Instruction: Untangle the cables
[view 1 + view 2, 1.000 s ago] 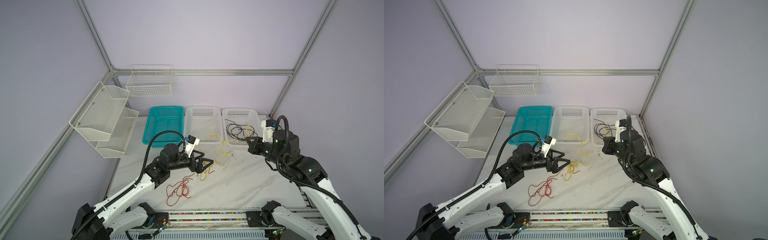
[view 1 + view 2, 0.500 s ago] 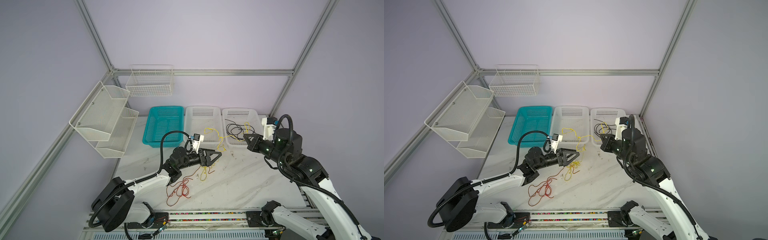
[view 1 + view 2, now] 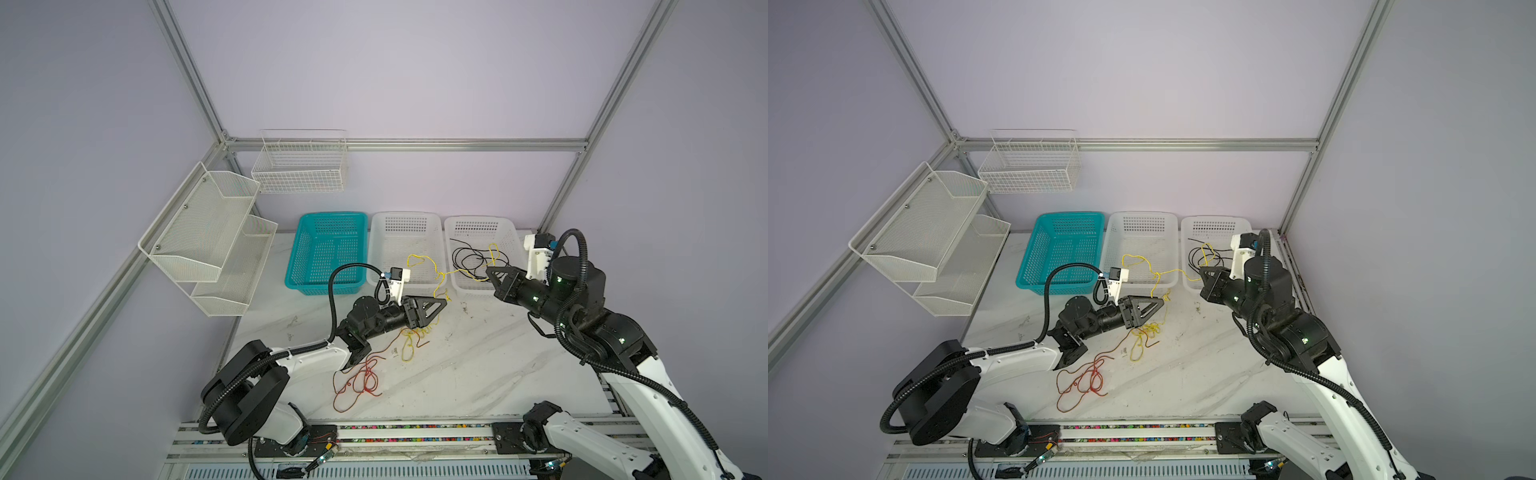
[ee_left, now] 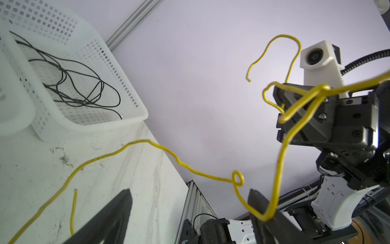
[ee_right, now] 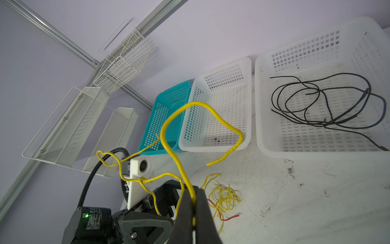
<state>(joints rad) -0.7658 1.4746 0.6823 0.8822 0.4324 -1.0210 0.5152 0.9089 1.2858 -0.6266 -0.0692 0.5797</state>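
Observation:
A yellow cable is only hooked over the cable in my right gripper. I should grip the yellow cable's bend (image 4: 274,196) first, and then pull the yellow cable off my right gripper's cable.
My right gripper (image 3: 491,273) (image 5: 193,191) is shut on a yellow cable (image 5: 196,103), held above the table in front of the right white basket (image 3: 482,220). From that grip the yellow cable (image 3: 436,276) reaches leftward, and a second yellow cable hooked over it droops to a small yellow tangle (image 3: 415,336) on the table. My left gripper (image 3: 441,304) (image 4: 190,192) is open beside that hanging strand, and a bend of the strand hooks round one of its fingers (image 4: 260,202). A red-orange cable (image 3: 357,382) lies loose on the table below the left arm, one end (image 5: 230,217) under the yellow tangle. Black cables (image 3: 473,262) lie coiled inside the right white basket.
A teal basket (image 3: 328,249) and a middle white basket (image 3: 405,222) stand along the back beside the right one. A two-tier mesh shelf (image 3: 208,232) hangs on the left wall, a wire basket (image 3: 299,166) on the back wall. The table's front edge meets a metal rail (image 3: 415,432).
The left gripper has left the tangle and reached right and back to the hanging yellow strand, its jaws a little narrower. The right gripper has lifted the yellow cable slightly toward the baskets.

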